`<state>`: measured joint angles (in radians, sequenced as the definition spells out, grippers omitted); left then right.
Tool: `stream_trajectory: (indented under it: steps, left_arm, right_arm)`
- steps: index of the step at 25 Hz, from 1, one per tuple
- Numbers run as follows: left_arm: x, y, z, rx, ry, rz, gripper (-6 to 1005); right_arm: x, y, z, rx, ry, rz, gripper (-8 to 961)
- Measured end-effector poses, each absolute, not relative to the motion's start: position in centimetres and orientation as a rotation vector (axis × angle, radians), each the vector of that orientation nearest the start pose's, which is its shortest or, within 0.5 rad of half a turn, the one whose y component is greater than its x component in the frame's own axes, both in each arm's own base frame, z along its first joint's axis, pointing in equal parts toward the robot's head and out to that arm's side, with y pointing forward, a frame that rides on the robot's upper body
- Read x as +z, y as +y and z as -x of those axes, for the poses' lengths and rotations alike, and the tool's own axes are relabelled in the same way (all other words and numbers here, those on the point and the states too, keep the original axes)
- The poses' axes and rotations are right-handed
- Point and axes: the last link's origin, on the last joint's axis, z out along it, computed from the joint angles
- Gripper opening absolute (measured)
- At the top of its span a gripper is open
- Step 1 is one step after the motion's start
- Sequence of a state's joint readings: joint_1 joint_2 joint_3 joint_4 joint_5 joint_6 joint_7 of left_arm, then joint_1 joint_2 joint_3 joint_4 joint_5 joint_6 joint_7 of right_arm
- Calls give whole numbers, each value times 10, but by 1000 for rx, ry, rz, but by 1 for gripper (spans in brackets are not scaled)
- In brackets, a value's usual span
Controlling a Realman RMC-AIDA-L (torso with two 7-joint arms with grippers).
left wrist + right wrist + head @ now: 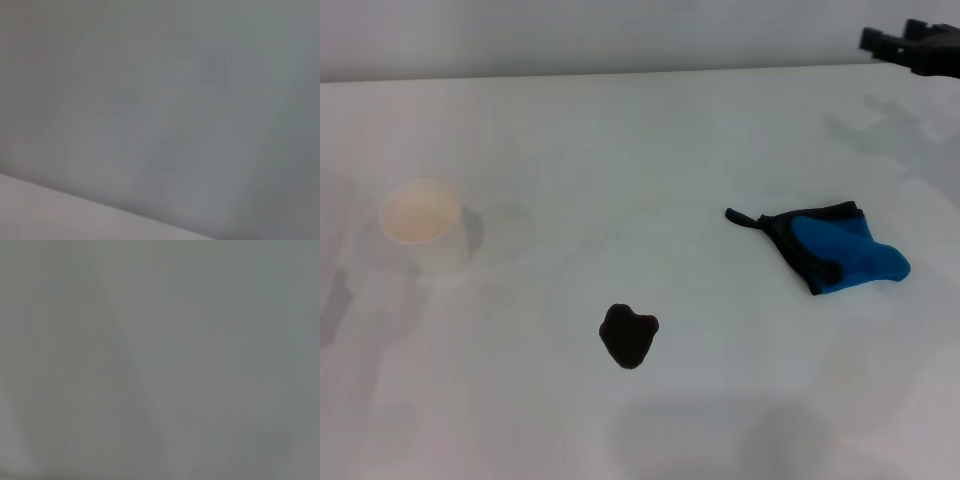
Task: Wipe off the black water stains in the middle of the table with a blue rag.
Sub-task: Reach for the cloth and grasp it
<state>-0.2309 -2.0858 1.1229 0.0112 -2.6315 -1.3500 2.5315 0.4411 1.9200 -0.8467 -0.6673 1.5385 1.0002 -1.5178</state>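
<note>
My right gripper has a clear way to the crumpled blue rag (860, 258), so I should keep reaching down until the fingers close on its blue middle (834, 250).
The black water stain (628, 335) is a small glossy heart-shaped blotch on the white table (650, 140), near the front middle. The blue rag (835, 250) lies crumpled to the right of the stain, apart from it, with its black edging and loop tail pointing left. My right gripper (912, 44) shows as a dark shape at the far right, up near the table's back edge, well away from the rag. My left gripper is out of view. Both wrist views show only a plain grey surface.
A white paper cup (423, 222) stands upright on the left side of the table, well left of the stain. The table's back edge (620, 72) meets a grey wall.
</note>
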Motion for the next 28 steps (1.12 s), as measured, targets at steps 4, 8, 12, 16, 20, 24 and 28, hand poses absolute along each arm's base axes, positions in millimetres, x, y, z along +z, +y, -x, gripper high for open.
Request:
stream_trajectory:
  steps: [4,8,12,16,20,24,28]
  left_arm:
    - [-11,247,381,-861,-891,1584,887]
    - [-13,253,381,-864,-925,1580,887]
    - [-13,260,381,-850,-935,1576,886]
    - [-14,265,379,-851,-933,1582,886]
    - [-14,269,377,-850,-932,1587,886]
    - [-15,270,378,-840,-939,1587,886]
    - [-15,272,378,-833,-941,1590,886]
  right_arm:
    - [106,389,-307,493,917,2166,834]
    - [103,387,-287,283,926,2288,830]
    - [91,380,-266,31,930,2398,825]
    - [69,374,-252,-218,942,2481,821]
    - [48,373,-249,-376,959,2501,817]
    - [36,372,-255,-420,1002,2496,813]
    - [31,374,-268,-492,1038,2447,766]
